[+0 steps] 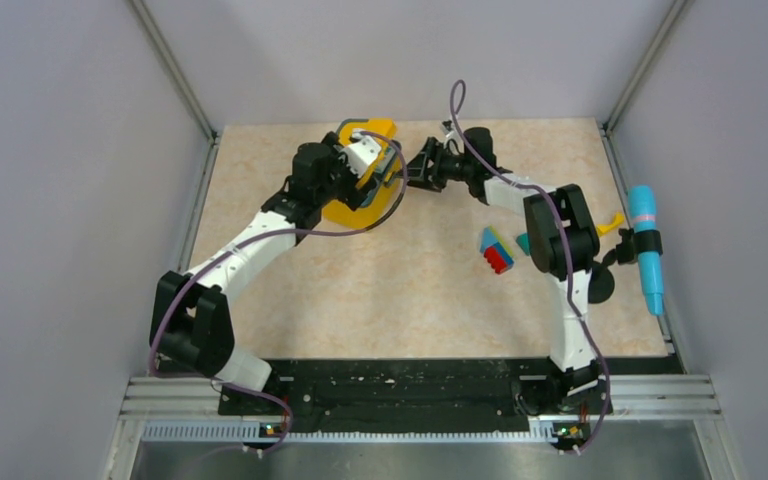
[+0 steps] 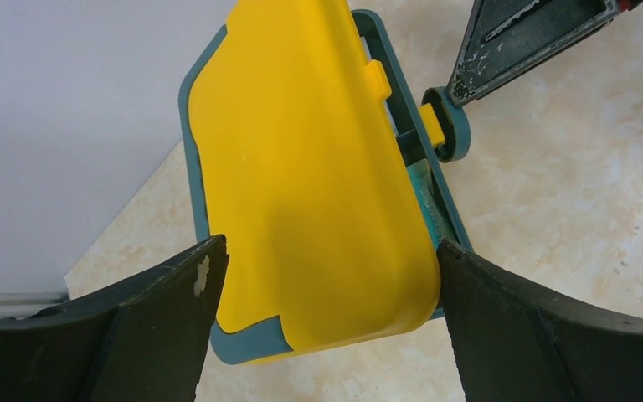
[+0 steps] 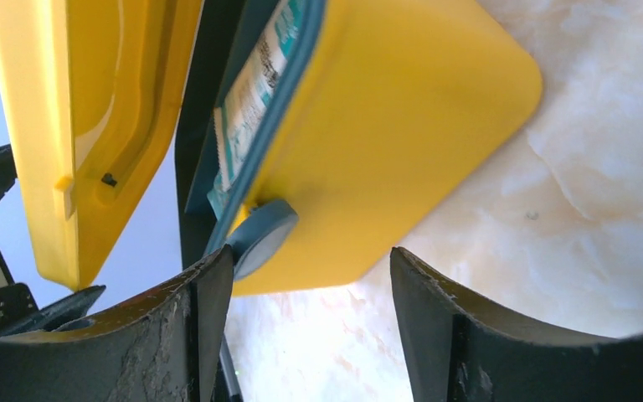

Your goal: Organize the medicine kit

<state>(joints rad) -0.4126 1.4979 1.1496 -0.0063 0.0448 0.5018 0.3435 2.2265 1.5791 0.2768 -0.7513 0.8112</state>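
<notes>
The lid (image 3: 105, 159) stands ajar above the round teal latch (image 3: 265, 235), so my left gripper should lower the lid and brace it shut while my right gripper works the latch.
The yellow medicine kit (image 1: 360, 212) is at the back middle of the table, standing flat with its lid partly open. My left gripper (image 1: 375, 170) is open against the outside of its lid; in the left wrist view (image 2: 326, 276) a finger shows at each side of the yellow shell (image 2: 301, 167). My right gripper (image 1: 412, 172) is open just right of the kit. In the right wrist view (image 3: 311, 276) the lid stands ajar from the body (image 3: 402, 126), a printed packet shows in the gap, and my left finger is beside the round teal latch (image 3: 261, 234). The latch also shows in the left wrist view (image 2: 450, 126).
A small stack of coloured blocks (image 1: 497, 250) and a dark teal piece (image 1: 523, 243) lie beside the right arm. A small yellow thing (image 1: 611, 222) and a cyan pen-shaped thing (image 1: 646, 250) sit at the right edge. Walls close in the table.
</notes>
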